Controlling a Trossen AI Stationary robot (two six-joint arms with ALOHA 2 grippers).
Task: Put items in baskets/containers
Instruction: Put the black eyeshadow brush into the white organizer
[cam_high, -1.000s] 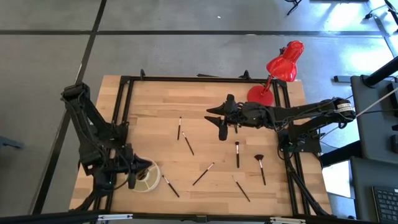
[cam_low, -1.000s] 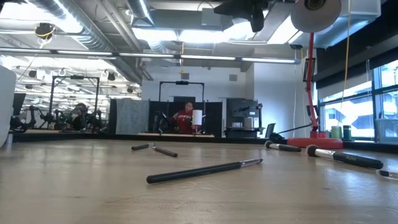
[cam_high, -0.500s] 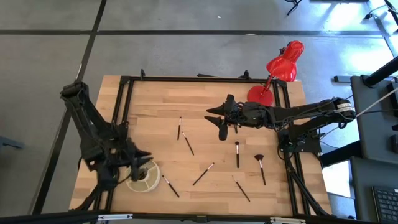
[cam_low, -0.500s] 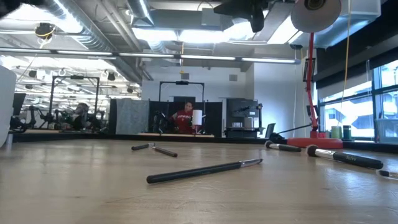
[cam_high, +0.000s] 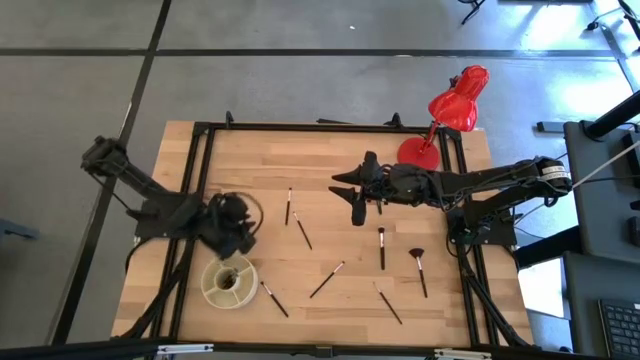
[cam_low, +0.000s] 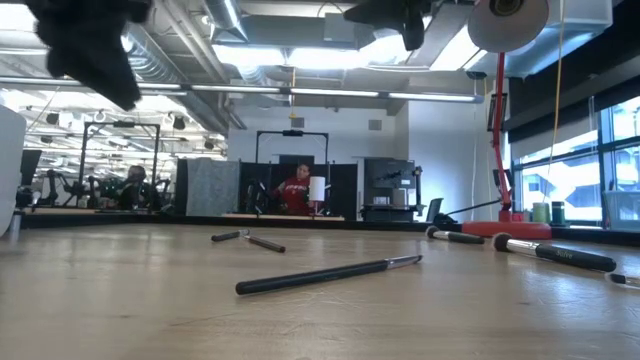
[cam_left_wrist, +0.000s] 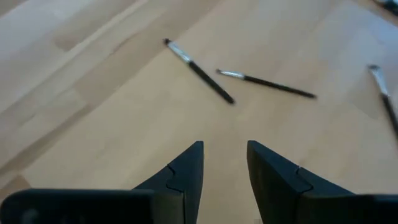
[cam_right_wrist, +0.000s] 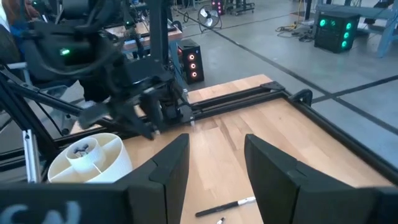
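The far brush's silver end (cam_high: 289, 193) lies clear of its neighbour brush, so my open left gripper keeps reaching toward it until the fingers straddle that silver end and close.
Several thin makeup brushes lie flat on the wooden table: two near the middle (cam_high: 288, 206) (cam_high: 303, 232), one (cam_high: 327, 280) nearer the front, a fan-tipped one (cam_high: 418, 270) at the right, and one (cam_high: 273, 298) beside the container. The round cream-white container (cam_high: 229, 283) with inner dividers stands near the front left, with something dark inside. My left gripper (cam_high: 240, 225) hovers open above the table, just beyond the container; in its wrist view two brushes (cam_left_wrist: 199, 71) (cam_left_wrist: 267, 82) lie ahead of it. My right gripper (cam_high: 358, 205) hangs open over the table's middle with nothing between its fingers (cam_right_wrist: 171, 168).
A red desk lamp (cam_high: 455, 105) stands at the far right corner, its base (cam_high: 418, 152) on the table. A black frame (cam_high: 200, 130) runs along the table's edges. In the low view a person (cam_low: 295, 190) sits far behind the table. Bare wood lies between the brushes.
My left gripper has come down from over the container and gone toward the table's far edge and a little to the right, toward the two middle brushes. It now shows at the upper left of the low view. The container and the brushes have stayed in place.
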